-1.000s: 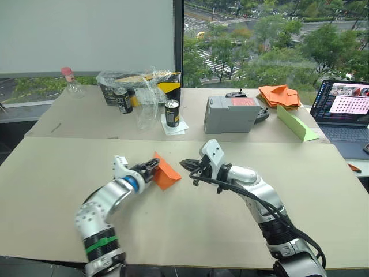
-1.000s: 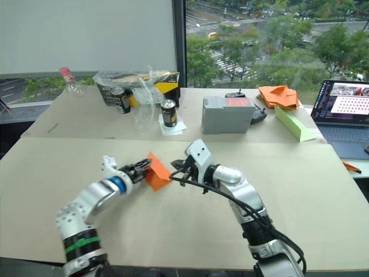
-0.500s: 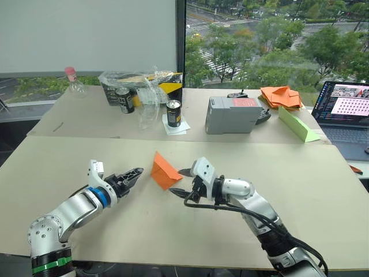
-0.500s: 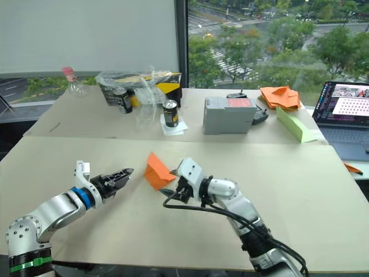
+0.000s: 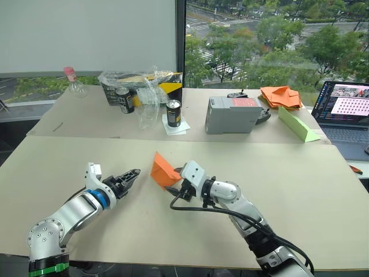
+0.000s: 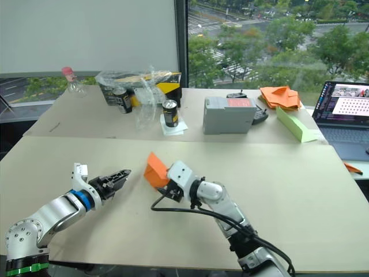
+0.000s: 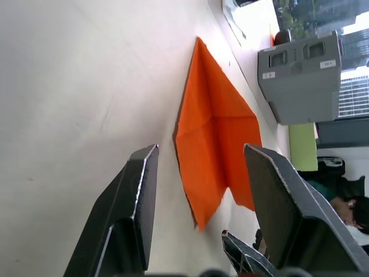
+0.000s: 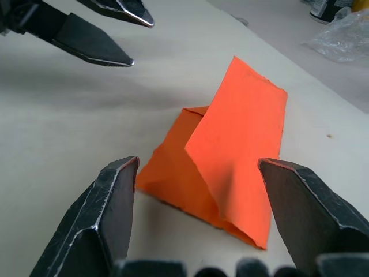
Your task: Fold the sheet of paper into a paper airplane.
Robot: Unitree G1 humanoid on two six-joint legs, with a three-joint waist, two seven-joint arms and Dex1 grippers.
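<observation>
I expect the sheet of paper (image 5: 164,171) to open out flat along its crease when I pull its edge, since one flap (image 8: 242,138) stands up off the layer beneath.
The sheet of paper (image 5: 163,169) is a bright-orange folded pointed shape lying on the near table (image 5: 288,196), with one flap standing up. My right gripper (image 8: 197,163) is open, its two black fingers (image 8: 109,213) standing on either side of the paper's near edge without closing on it. My left gripper (image 5: 134,173) is open a short way to the paper's left, pointing at it with nothing between its fingers (image 7: 135,202). The paper (image 7: 216,133) lies just beyond its tips.
On the far table stand a grey box (image 5: 232,114), two cans (image 5: 172,113) (image 5: 123,100), a crumpled plastic bag (image 5: 141,86) and a bottle (image 5: 71,81). A heap of orange paper pieces (image 5: 279,96), a light-green wedge (image 5: 296,124) and a laptop (image 5: 346,109) are at the right.
My left gripper has let go of the paper and drawn back to the left. My right gripper has opened and moved in to the paper's right side.
</observation>
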